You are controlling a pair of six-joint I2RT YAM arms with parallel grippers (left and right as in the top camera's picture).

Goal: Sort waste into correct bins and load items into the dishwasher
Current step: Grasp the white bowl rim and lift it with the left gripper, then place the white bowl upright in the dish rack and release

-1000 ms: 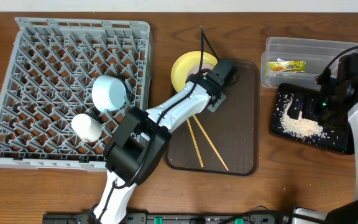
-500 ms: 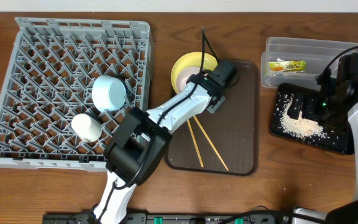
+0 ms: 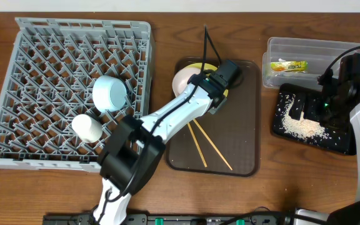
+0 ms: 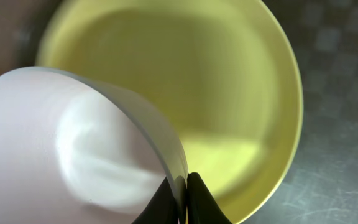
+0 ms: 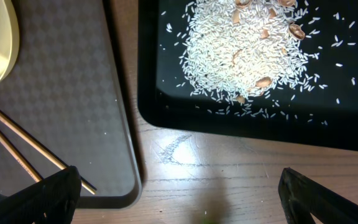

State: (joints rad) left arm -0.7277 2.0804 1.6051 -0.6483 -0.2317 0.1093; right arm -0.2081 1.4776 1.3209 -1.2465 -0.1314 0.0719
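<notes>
My left gripper holds the small white bowl by its rim, and open rack lies beyond the light blue cup. I should go there next and release it there.
My left gripper is shut on the rim of the small white bowl and holds it tilted over the round yellow plate on the brown tray. In the left wrist view the jaws pinch the bowl's wall above the plate. My right gripper is open and empty over the black tray, which holds rice crumbs. The snack wrapper lies in the clear tub. The light blue cup and the white cup lie in the grey rack. The chopsticks lie on the brown tray.
The brown serving tray sits between the rack and the bins. In the right wrist view my open fingers span bare wood between the brown tray's corner and the black tray with its rice; chopstick ends show at the left.
My left gripper has lifted and tipped the white bowl up off the yellow plate, which it now mostly covers from above. The right arm has not moved.
</notes>
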